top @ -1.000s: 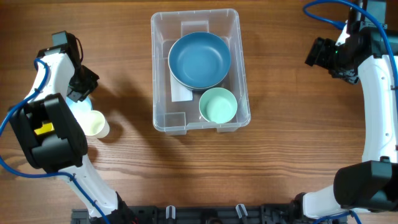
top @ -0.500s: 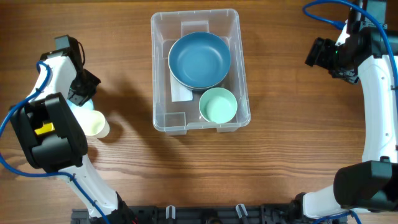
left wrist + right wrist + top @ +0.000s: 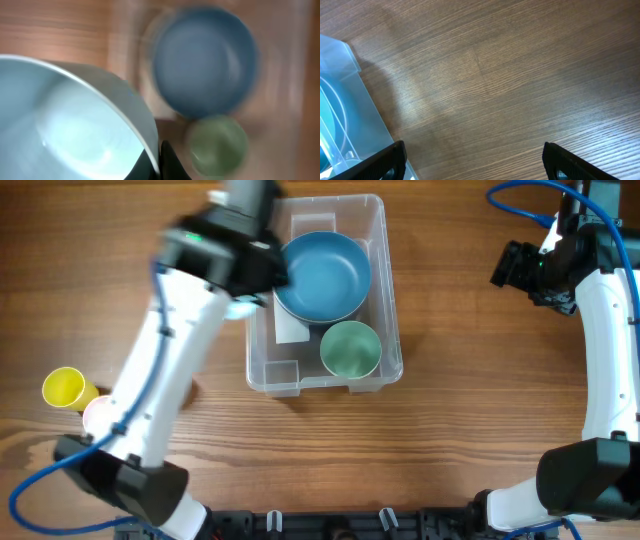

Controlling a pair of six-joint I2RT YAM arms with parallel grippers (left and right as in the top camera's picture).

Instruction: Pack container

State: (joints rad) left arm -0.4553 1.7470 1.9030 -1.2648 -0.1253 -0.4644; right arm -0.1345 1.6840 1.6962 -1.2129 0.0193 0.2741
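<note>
The robot's left gripper should go on carrying the light blue bowl (image 3: pixel 117 115) by its rim toward the green bowl (image 3: pixel 350 349) and let go there, because the green bowl lies uncovered in the container.
The container (image 3: pixel 383 242) is a clear rectangular bin at the table's middle. It holds a large blue bowl (image 3: pixel 325 275) and a green bowl (image 3: pixel 350 348). My left gripper (image 3: pixel 247 288) hangs over the container's left wall, shut on the rim of a light blue bowl (image 3: pixel 65 125). In the blurred left wrist view my left gripper (image 3: pixel 159 165) pinches that rim, with the large blue bowl (image 3: pixel 205 60) and green bowl (image 3: pixel 217 142) below. My right gripper (image 3: pixel 510 265) is open and empty over bare wood at the right, also shown in the right wrist view (image 3: pixel 477 167).
A yellow cup (image 3: pixel 63 388) and a pale cup (image 3: pixel 98 412) lie on the table at the far left. The container's corner (image 3: pixel 340 100) shows at the left edge of the right wrist view. The left arm spans from the front left to the container.
My left arm has swung from the table's left side to above the container's left wall, carrying the light blue bowl. A yellow cup now shows at the far left. The right arm is unmoved.
</note>
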